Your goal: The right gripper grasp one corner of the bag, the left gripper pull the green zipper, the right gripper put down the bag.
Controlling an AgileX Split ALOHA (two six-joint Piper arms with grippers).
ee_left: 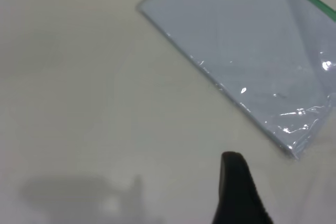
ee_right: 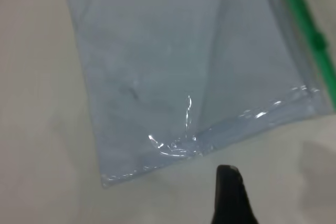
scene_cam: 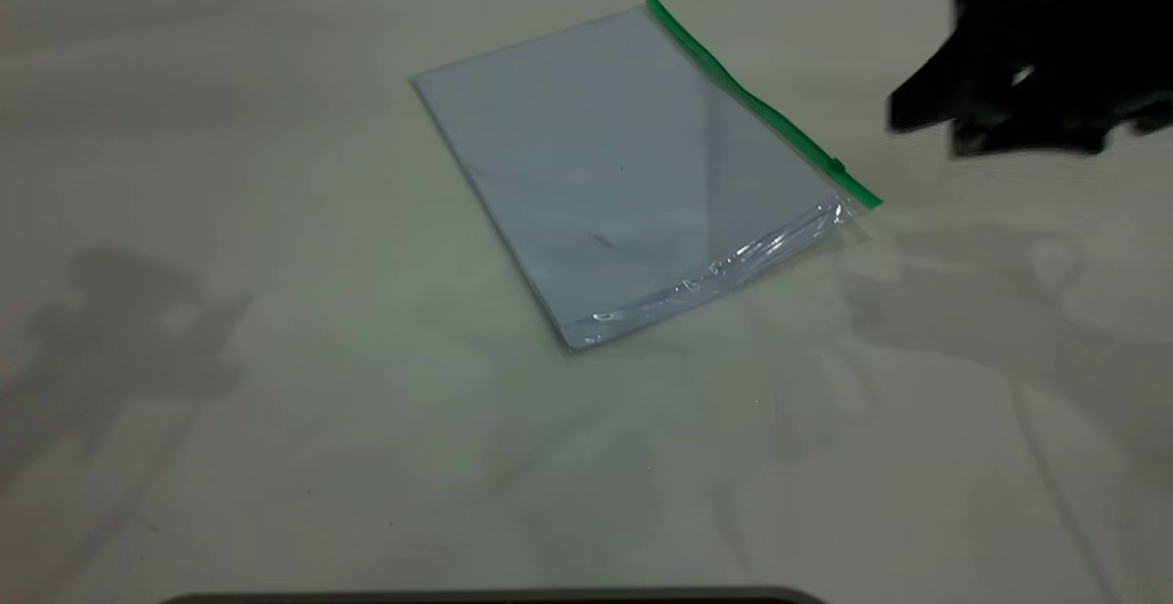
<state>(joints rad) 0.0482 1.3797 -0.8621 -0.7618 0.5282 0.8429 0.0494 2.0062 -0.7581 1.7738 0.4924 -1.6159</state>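
Observation:
Next, I take the bag's corner [scene_cam: 844,214] next to the slider with my right gripper and swing the bag closer first, because the green zipper's slider [scene_cam: 837,165] is far from my left gripper.
The bag [scene_cam: 623,164] lies flat on the table, a pale bluish clear pouch turned at an angle. The green zipper [scene_cam: 751,100] runs along its right edge, with the small slider tab [scene_cam: 836,165] near that edge's near end. My right gripper [scene_cam: 926,123] hovers above the table to the right of the zipper, apart from the bag. In the right wrist view one finger [ee_right: 228,195] points at the bag's [ee_right: 173,61] glossy short edge, with nothing against it. The left gripper is outside the exterior view. One of its fingers [ee_left: 239,192] shows over bare table, short of the bag's [ee_left: 241,40] corner.
The pale table [scene_cam: 275,402] stretches wide to the left, right and front of the bag, with only a narrow strip behind it. Shadows of the arms fall on it at left and right. A dark rounded edge [scene_cam: 495,597] shows at the very front.

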